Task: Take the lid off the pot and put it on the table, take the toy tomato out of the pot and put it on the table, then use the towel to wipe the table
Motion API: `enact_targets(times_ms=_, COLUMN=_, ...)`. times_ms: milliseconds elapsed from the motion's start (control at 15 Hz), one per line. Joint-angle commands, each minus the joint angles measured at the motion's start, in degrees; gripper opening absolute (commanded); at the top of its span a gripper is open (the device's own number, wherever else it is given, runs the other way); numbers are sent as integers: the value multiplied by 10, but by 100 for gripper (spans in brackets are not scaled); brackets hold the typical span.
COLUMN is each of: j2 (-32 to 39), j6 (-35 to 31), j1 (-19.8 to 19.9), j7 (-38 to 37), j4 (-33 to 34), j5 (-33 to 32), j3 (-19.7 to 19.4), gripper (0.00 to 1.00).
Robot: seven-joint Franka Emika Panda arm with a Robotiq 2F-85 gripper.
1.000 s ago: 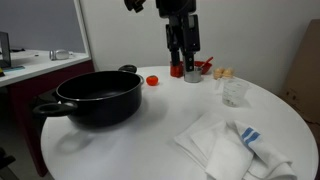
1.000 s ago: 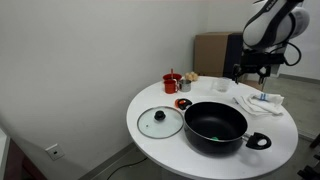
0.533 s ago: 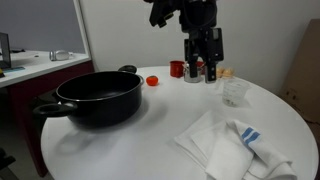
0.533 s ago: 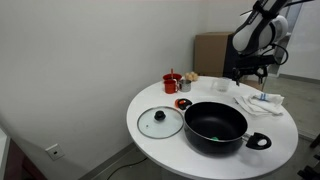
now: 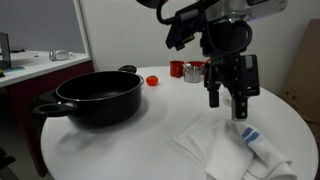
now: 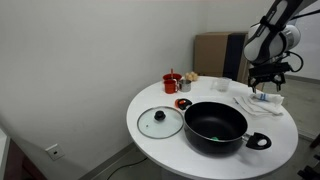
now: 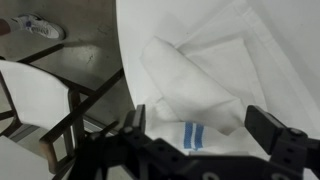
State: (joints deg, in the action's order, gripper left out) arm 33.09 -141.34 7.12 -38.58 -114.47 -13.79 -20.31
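Observation:
I should move back inward and come down over the towel's folded middle [image 5: 222, 140] before I wipe, because my gripper hangs over the towel's striped end [image 5: 251, 135] near the table's edge.
The black pot [image 5: 90, 97] [image 6: 215, 123] stands without its lid on the round white table [image 5: 140, 145] [image 6: 150, 100]. In an exterior view the glass lid [image 6: 159, 121] lies flat on the table beside the pot. The small red toy tomato [image 5: 152, 80] [image 6: 183, 103] sits on the table behind the pot. The white towel [image 5: 225, 148] [image 6: 262, 101] [image 7: 220, 70] lies crumpled near the table's edge, its blue stripes showing. My gripper [image 5: 227, 108] [image 6: 264, 92] [image 7: 200, 130] hangs open just above the towel, with the stripes between its fingers [image 7: 272, 130] and nothing held.
A red cup [image 5: 177, 69] [image 6: 171, 82] with utensils stands at the table's far side. A white-topped counter [image 5: 30, 70] is beyond the pot. The wrist view shows the table's edge, dark chair legs [image 7: 70, 110] and shoes [image 7: 35, 25] on the floor.
My gripper has moved from high above the table a short way over and down to just above the towel. It stayed open. Nothing else has moved.

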Motion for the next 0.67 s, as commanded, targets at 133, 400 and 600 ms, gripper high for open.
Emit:
enact_targets(times_ms=133, j2=68, j6=3, j1=-71, j7=-75, j4=60, j5=-74, j3=-60, gripper=100)
enact_targets(times_ms=400, j2=104, j6=-2, j1=-115, j7=-116, j4=104, j5=-121, j3=-65, gripper=100)
enact_targets(times_ms=600, j2=112, j6=-16, j1=-129, j7=-131, j4=113, j5=-133, j3=-68, gripper=100)
